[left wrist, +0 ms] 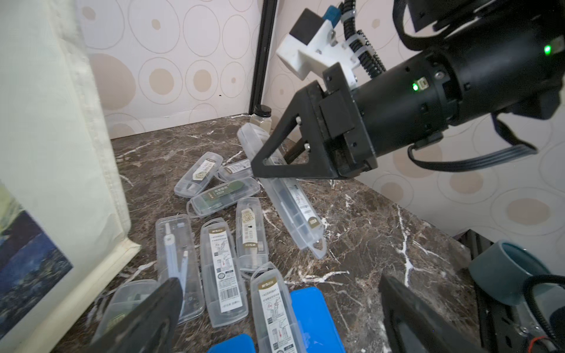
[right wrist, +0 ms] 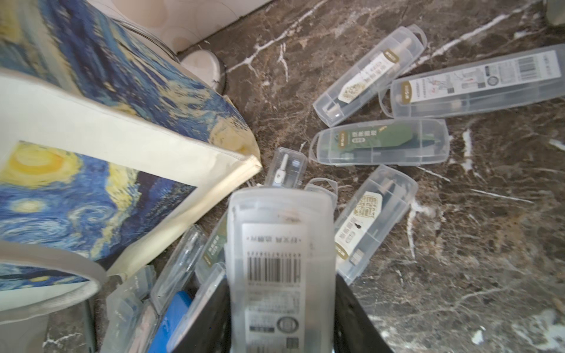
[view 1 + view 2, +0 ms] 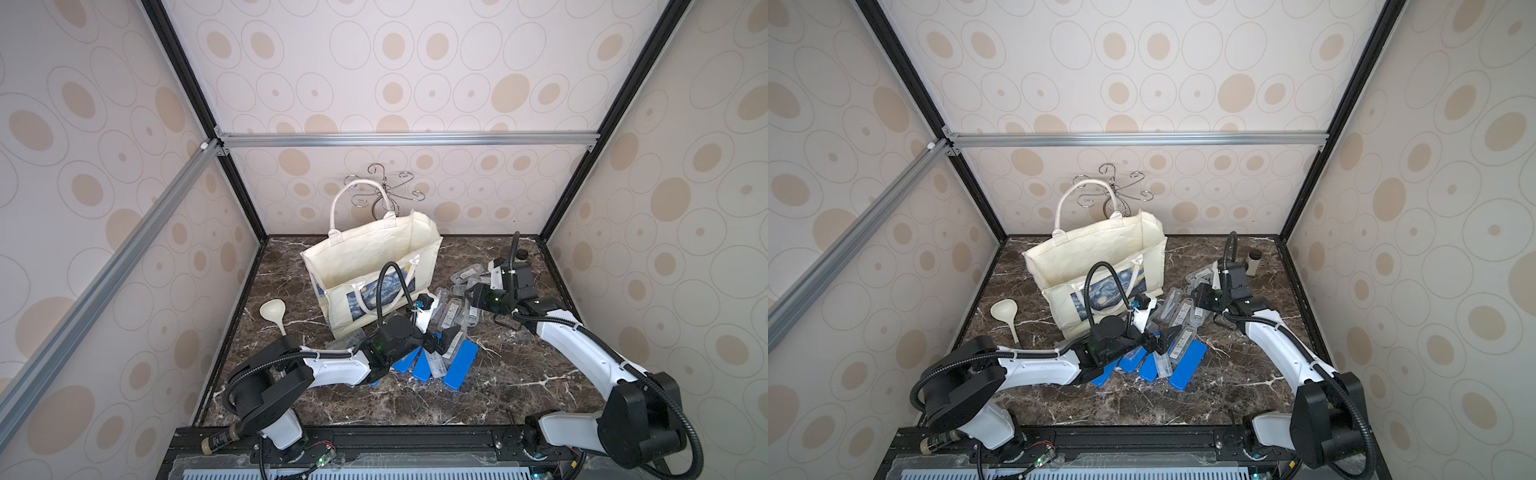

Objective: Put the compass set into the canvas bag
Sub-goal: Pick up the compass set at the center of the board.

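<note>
The bag's front side will buckle as I lower the compass set in and then straighten, because the canvas bag's front rim is thin and slack.
The cream canvas bag stands open at the back middle of the marble table, its starry-night print facing the front. Several clear compass set cases lie to its right. My right gripper is shut on one clear compass set case, held tilted above the pile near the bag's corner. My left gripper hovers open over the cases nearer the front, with nothing between its fingers.
Blue cases lie in front of the pile, under the left arm. A cream ladle lies left of the bag. A wire hook stand rises behind the bag. A small jar sits at the back right corner.
</note>
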`<state>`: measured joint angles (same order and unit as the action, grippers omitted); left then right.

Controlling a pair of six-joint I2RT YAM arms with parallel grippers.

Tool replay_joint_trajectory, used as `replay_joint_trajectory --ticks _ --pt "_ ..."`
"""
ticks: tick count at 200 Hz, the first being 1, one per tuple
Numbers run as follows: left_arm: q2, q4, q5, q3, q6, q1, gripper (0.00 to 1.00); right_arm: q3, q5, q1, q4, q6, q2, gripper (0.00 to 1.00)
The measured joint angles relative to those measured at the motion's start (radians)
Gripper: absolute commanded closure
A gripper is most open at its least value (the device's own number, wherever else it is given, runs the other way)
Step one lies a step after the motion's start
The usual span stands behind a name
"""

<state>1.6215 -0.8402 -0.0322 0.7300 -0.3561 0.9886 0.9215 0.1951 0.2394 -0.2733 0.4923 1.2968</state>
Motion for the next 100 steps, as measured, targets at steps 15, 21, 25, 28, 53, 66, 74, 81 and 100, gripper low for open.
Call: replay_joint_trajectory --ticks 15,21,25,28,53,66,74,81,100 --pt "0.031 -0.019 -0.009 0.019 -0.032 0.0 0.0 0.0 0.016 0.0 0.013 0.01 -0.01 0.55" --pt "0.042 -0.024 -0.011 0.026 -0.042 0.0 0.0 0.0 0.02 0.0 0.017 0.015 -0.015 0.55" --pt "0.049 -0.029 -0.011 0.029 -0.048 0.0 0.0 0.0 0.023 0.0 0.019 0.016 -0.018 0.55" --pt "0.057 -0.034 -0.012 0.032 -0.053 0.0 0.0 0.0 0.025 0.0 0.02 0.018 -0.021 0.55" --pt "0.113 -0.047 -0.012 0.068 -0.076 0.002 0.0 0.0 0.042 0.0 0.031 0.027 -0.042 0.55" --pt "0.143 -0.047 -0.014 0.098 -0.084 0.003 0.01 0.0 0.049 0.0 0.035 0.031 -0.055 0.55" --pt "0.159 -0.047 -0.017 0.116 -0.088 0.004 0.02 0.0 0.053 0.0 0.038 0.035 -0.063 0.55" --pt "0.171 -0.05 -0.022 0.132 -0.093 0.005 0.03 0.0 0.056 0.0 0.041 0.036 -0.068 0.55" --pt "0.194 -0.067 -0.032 0.163 -0.101 0.007 0.06 0.0 0.064 0.0 0.05 0.042 -0.076 0.55"
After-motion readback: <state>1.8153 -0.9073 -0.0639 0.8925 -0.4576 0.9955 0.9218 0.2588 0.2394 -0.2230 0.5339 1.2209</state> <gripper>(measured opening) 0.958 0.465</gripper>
